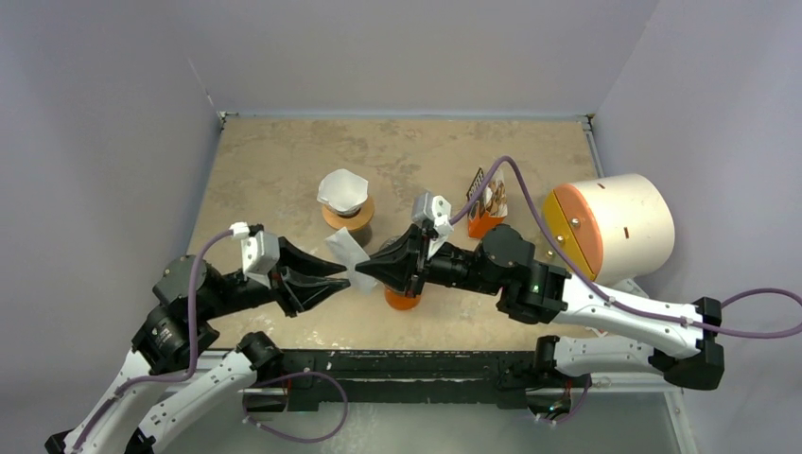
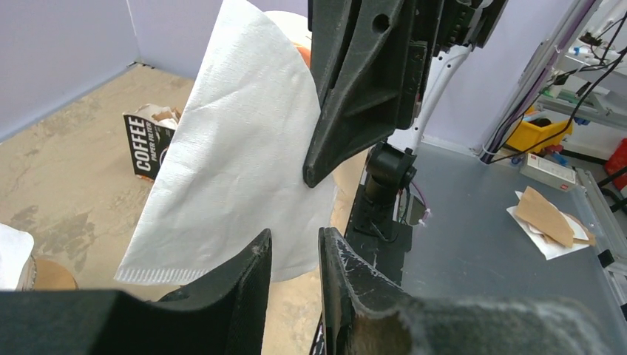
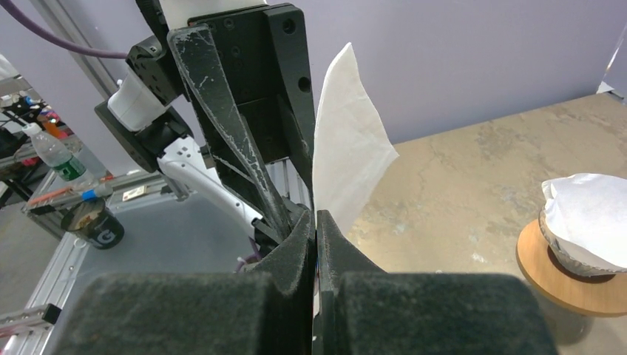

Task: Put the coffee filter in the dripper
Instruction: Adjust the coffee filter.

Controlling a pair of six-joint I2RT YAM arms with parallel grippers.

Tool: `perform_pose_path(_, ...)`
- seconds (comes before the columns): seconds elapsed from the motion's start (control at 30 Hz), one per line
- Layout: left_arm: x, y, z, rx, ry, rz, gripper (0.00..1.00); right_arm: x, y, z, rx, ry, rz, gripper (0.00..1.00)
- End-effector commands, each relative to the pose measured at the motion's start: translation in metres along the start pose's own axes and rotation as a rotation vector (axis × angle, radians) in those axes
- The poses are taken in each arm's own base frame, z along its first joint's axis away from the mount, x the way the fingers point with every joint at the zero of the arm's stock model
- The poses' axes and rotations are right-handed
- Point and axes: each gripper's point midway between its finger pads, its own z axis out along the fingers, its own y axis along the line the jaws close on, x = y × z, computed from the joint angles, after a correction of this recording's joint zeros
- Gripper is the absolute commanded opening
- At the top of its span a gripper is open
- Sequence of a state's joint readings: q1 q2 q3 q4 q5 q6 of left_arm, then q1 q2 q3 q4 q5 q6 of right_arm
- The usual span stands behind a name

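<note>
The coffee filter's broad side (image 2: 233,163) rests across my left gripper's fingers, so I should open them wider and turn them to straddle the coffee filter's near edge (image 2: 292,275).
A white paper coffee filter (image 1: 345,250) hangs flat in the air between my two grippers. My right gripper (image 1: 361,272) is shut on its edge; in the right wrist view the jaws (image 3: 316,218) pinch the filter (image 3: 347,151). My left gripper (image 1: 340,283) is open just left of it. In the left wrist view the filter (image 2: 236,148) has its lower edge just beyond the open tips (image 2: 296,248). One dripper (image 1: 346,210) stands on a wooden base behind them with a white filter sitting in it. It also shows in the right wrist view (image 3: 584,237).
A clear ribbed dripper with an orange base (image 1: 402,300) stands under my right gripper. A coffee filter box (image 1: 488,194) stands at the back right and shows in the left wrist view (image 2: 144,140). A large white cylinder with an orange face (image 1: 615,227) lies at the right edge.
</note>
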State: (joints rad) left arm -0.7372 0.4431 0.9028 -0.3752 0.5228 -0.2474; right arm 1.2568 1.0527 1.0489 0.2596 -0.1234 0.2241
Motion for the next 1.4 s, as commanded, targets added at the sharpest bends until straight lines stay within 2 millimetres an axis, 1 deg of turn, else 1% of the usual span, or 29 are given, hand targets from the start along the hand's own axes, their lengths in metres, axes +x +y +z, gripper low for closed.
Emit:
perform_pose_path(0.0,-0.021,-0.013,-0.008,0.031,-0.059,0.016,0.29,-0.016,0.011,-0.007,-0.048,-0.033,-0.052,0.0)
perform_pose_path(0.13,-0.025,-0.015,-0.003,0.046,-0.09,-0.034,0.3,-0.011,0.023,-0.008,-0.123,-0.013,-0.088,0.0)
perform_pose_path(0.27,-0.023,-0.01,0.002,0.028,-0.082,-0.082,0.3,-0.007,0.035,-0.011,-0.208,-0.008,-0.128,0.0)
perform_pose_path(0.33,-0.021,-0.009,0.004,0.028,-0.075,-0.103,0.31,-0.006,0.038,-0.011,-0.234,-0.013,-0.154,0.0)
perform_pose_path(0.37,-0.02,-0.01,0.005,0.037,-0.074,-0.108,0.33,-0.004,0.039,-0.011,-0.245,-0.014,-0.162,0.0)
perform_pose_path(0.47,-0.019,-0.016,0.006,0.076,-0.07,-0.111,0.41,0.0,0.045,-0.011,-0.287,-0.01,-0.181,0.0)
perform_pose_path(0.57,-0.021,-0.022,0.007,0.114,-0.075,-0.12,0.44,0.003,0.05,-0.012,-0.329,-0.006,-0.2,0.0)
perform_pose_path(0.73,-0.022,-0.04,0.008,0.233,-0.067,-0.137,0.47,0.002,0.05,-0.011,-0.329,-0.009,-0.216,0.0)
perform_pose_path(0.83,-0.021,-0.046,0.01,0.278,-0.052,-0.155,0.47,0.001,0.046,-0.008,-0.304,-0.001,-0.215,0.0)
perform_pose_path(0.97,-0.021,-0.048,0.011,0.296,-0.046,-0.165,0.47,0.004,0.041,-0.007,-0.283,0.018,-0.216,0.0)
perform_pose_path(1.17,-0.027,-0.05,0.01,0.302,-0.069,-0.149,0.47,0.007,0.038,-0.006,-0.265,0.032,-0.214,0.0)
perform_pose_path(1.37,-0.024,-0.047,0.014,0.301,-0.047,-0.163,0.4,0.004,0.035,-0.004,-0.243,0.031,-0.211,0.0)
